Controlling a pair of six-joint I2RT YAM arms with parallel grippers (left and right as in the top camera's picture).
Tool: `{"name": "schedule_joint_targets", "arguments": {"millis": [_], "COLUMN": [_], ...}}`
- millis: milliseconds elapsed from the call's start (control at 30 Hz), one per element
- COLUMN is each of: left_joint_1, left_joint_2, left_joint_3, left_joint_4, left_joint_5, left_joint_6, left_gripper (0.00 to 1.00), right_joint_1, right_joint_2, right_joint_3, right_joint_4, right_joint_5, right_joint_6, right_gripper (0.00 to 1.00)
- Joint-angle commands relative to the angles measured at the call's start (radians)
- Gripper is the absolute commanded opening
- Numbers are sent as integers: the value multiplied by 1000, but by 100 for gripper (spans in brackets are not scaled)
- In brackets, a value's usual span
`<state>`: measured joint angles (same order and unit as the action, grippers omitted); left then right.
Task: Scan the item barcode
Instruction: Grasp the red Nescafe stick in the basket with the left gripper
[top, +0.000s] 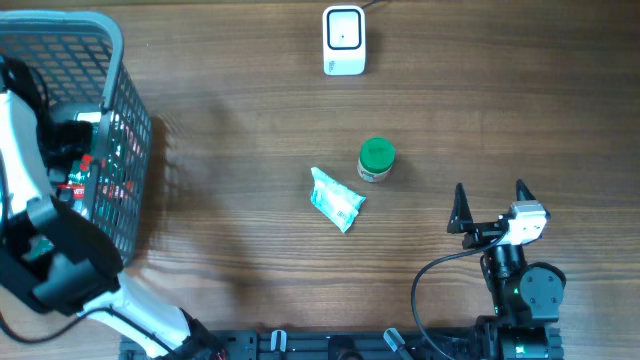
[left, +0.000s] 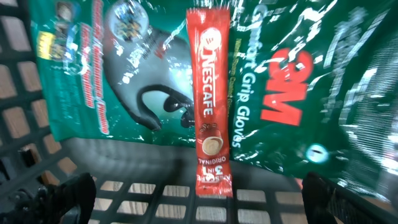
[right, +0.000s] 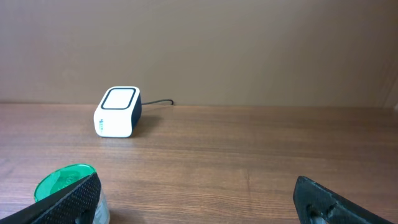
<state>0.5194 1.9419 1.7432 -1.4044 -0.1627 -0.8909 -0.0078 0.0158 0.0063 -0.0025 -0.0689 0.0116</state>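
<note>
The red Nescafe sachet's narrow width (left: 211, 81) is in line with the left gripper's spread fingers, so the robot should go on moving the gripper down until the fingers are on both sides of the sachet's middle (left: 212, 118) before it closes them.
My left gripper (left: 199, 198) is down inside the grey mesh basket (top: 118, 55), open, its dark fingertips (left: 73, 194) spread wide at the lower corners of the left wrist view. Between and just beyond them a red Nescafe sachet (left: 210, 93) lies on a green 3M gloves pack (left: 292, 81). The white barcode scanner (top: 344, 40) stands at the table's far middle. My right gripper (top: 490, 205) rests open near the front right, holding nothing, with a green-lidded jar (right: 61, 183) just beyond its left finger.
A crumpled white-and-teal packet (top: 336, 200) lies mid-table beside the green-lidded jar (top: 377, 160). The basket's grid floor (left: 143, 193) and walls closely surround my left gripper. The scanner (right: 117, 112) has a cable running off behind it.
</note>
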Motion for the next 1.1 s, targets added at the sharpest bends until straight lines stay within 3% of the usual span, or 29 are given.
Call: {"name": "schedule_joint_targets", "arguments": {"millis": [0,300,767,800,833,867,900,933,1067], "left_joint_1": [4,4,5,5,5,5,5,5,13], "left_joint_2": [66,121,122,122,122,122,122,121,102], "left_joint_3": [4,-29,-274,-287,-298,-304,-304,-303,-264], "left_joint_4": [-10,0,265,277,285,288,287,286,241], "left_joint_5": [28,27,16,16,16,16,16,17,16], "left_joint_6": [24,24,99,99,99,98,98,98,98], "left_gripper": [100,100,100,94,79,54,18,4,4], "right_joint_1": [-5,-5,-5,-5,-5,-5,-5,-5,-5], "right_joint_2": [-2,-2,-2,-2,-2,-2,-2,-2,-2], "right_joint_3": [0,0,0,0,0,0,0,0,0], "right_joint_4": [3,3,3,3,3,3,3,3,3], "right_joint_5": [14,14,14,14,14,14,14,14,14], "right_joint_6": [16,16,16,16,16,16,16,16,16], "right_gripper": [100,100,100,100,100,100,100,100,100]}}
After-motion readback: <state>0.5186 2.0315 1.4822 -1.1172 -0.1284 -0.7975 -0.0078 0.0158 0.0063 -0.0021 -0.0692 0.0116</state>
